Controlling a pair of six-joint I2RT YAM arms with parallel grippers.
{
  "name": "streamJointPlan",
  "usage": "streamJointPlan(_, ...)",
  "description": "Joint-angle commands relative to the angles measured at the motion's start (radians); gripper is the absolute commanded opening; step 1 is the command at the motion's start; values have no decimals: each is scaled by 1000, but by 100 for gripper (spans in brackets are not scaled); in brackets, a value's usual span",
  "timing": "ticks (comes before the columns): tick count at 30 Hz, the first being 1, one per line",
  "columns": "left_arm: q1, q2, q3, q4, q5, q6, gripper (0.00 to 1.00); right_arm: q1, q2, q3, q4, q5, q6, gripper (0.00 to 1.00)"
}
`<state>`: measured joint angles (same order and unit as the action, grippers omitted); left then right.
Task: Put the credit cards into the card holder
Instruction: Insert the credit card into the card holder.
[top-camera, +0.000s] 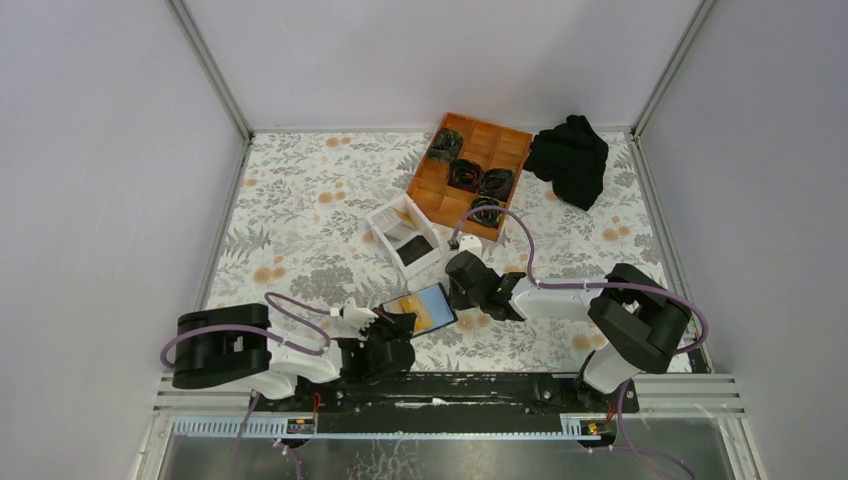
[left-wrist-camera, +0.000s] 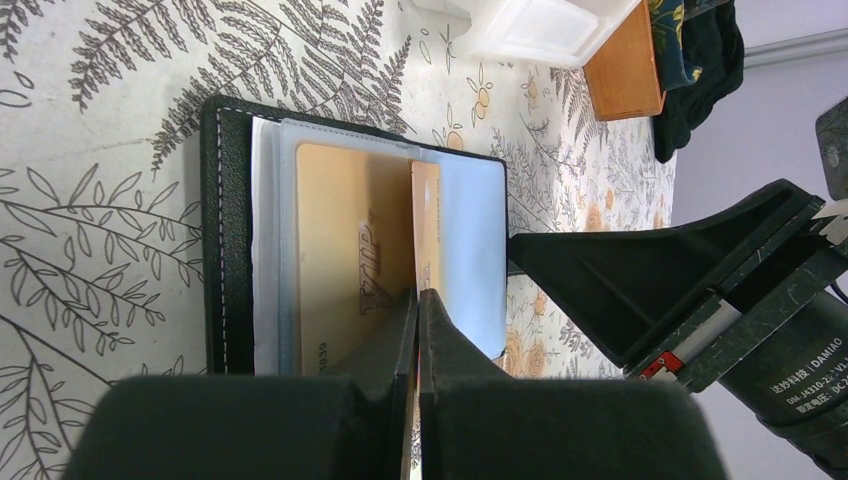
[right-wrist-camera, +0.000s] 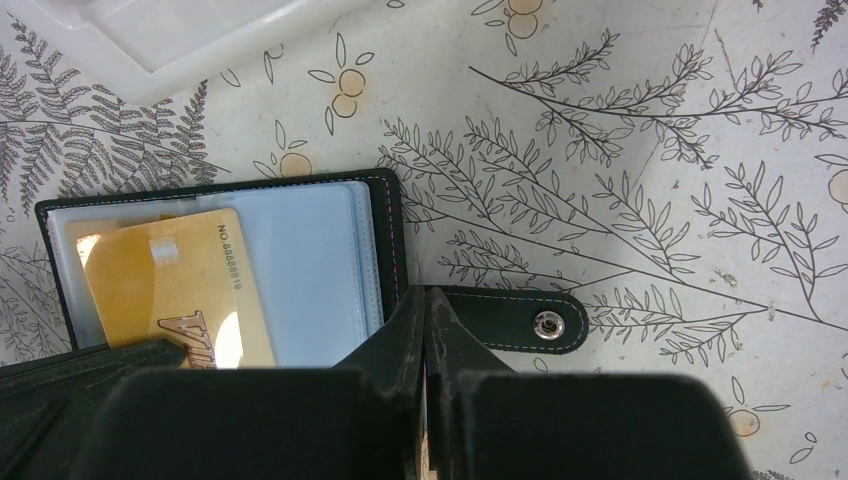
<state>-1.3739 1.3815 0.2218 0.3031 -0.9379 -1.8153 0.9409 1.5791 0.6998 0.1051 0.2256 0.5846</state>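
Observation:
Next, I let my left gripper release the tilted credit card, sitting too shallow in the light blue pocket (right-wrist-camera: 258, 290), then push the card's outer edge (left-wrist-camera: 414, 215) with closed fingers.
The black card holder (top-camera: 432, 309) lies open on the flowered table between my grippers. In the left wrist view an orange-tan "VIP" credit card (left-wrist-camera: 340, 250) lies flat on its clear pages (left-wrist-camera: 265, 240), beside a light blue page (left-wrist-camera: 470, 240). My left gripper (left-wrist-camera: 418, 293) is shut on a second orange-tan credit card (left-wrist-camera: 426, 220), held on edge over the holder (left-wrist-camera: 222, 230). My right gripper (right-wrist-camera: 425, 297) is shut on the holder's right edge (right-wrist-camera: 392, 230), where the strap tab (right-wrist-camera: 510, 318) with its snap sticks out. The flat card (right-wrist-camera: 175, 290) also shows in the right wrist view.
A white open-topped box (top-camera: 404, 235) stands just behind the holder. An orange wooden compartment tray (top-camera: 470, 170) with dark bundles is further back. A black cloth (top-camera: 570, 158) lies at the back right. Metal rails edge the table.

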Motion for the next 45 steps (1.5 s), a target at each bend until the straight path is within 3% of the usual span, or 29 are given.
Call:
streamJointPlan(1, -4, 28, -29, -25, 78, 73, 0, 18, 7, 4, -33, 5, 8, 0)
streamJointPlan(12, 2, 78, 10, -16, 131, 132, 0, 20, 11, 19, -43, -1, 2, 0)
streamJointPlan(15, 4, 85, 43, -82, 152, 138, 20, 20, 14, 21, -44, -3, 1, 0)
streamJointPlan(19, 4, 70, 52, -118, 161, 142, 30, 21, 14, 25, -47, -1, 1, 0)
streamJointPlan(34, 5, -52, 114, -363, 130, 150, 45, 24, 14, 23, -44, 4, 5, 0)
streamJointPlan(45, 4, -105, 160, -432, 109, 278, 56, 24, 9, 14, -41, 8, 6, 0)
